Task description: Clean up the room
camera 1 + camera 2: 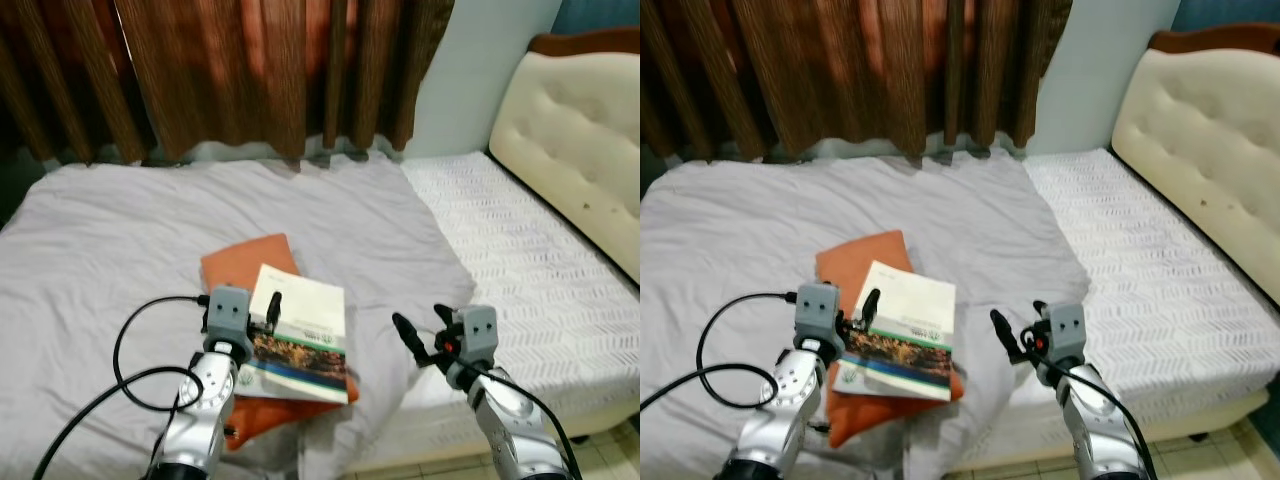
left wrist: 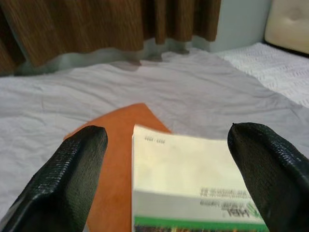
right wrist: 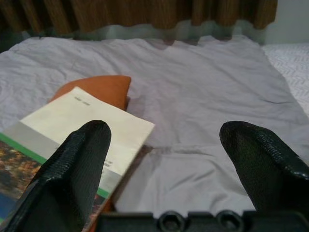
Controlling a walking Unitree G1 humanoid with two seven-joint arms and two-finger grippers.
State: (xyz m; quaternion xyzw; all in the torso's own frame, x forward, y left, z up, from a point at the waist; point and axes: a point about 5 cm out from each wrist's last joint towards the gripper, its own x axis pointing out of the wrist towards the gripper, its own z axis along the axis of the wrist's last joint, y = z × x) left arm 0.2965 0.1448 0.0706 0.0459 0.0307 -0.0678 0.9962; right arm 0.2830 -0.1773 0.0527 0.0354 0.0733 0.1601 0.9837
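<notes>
The thin book's edge [image 1: 343,310] sticks out past the orange cushion, so I expect the book [image 1: 302,328] to hang steeply from that edge when I lift it.
A book [image 1: 300,335] with a cream, green-banded cover lies on a flat orange cushion [image 1: 245,262] on the grey bedsheet [image 1: 150,220]. My left gripper [image 1: 240,300] hovers over the book's left edge, open, with its fingers [image 2: 72,179] on either side of that edge. Off to the book's right, my right gripper [image 1: 420,322] hangs over the sheet's front edge, open and empty. In the right wrist view the book [image 3: 82,130] and the cushion [image 3: 101,89] lie beyond one finger [image 3: 72,169].
Brown curtains [image 1: 250,70] hang behind the bed. To the right lie a white patterned mattress cover [image 1: 520,240] and a cream tufted headboard [image 1: 580,130]. A black cable [image 1: 125,350] loops beside my left arm. Tiled floor [image 1: 600,460] shows at the bed's front right.
</notes>
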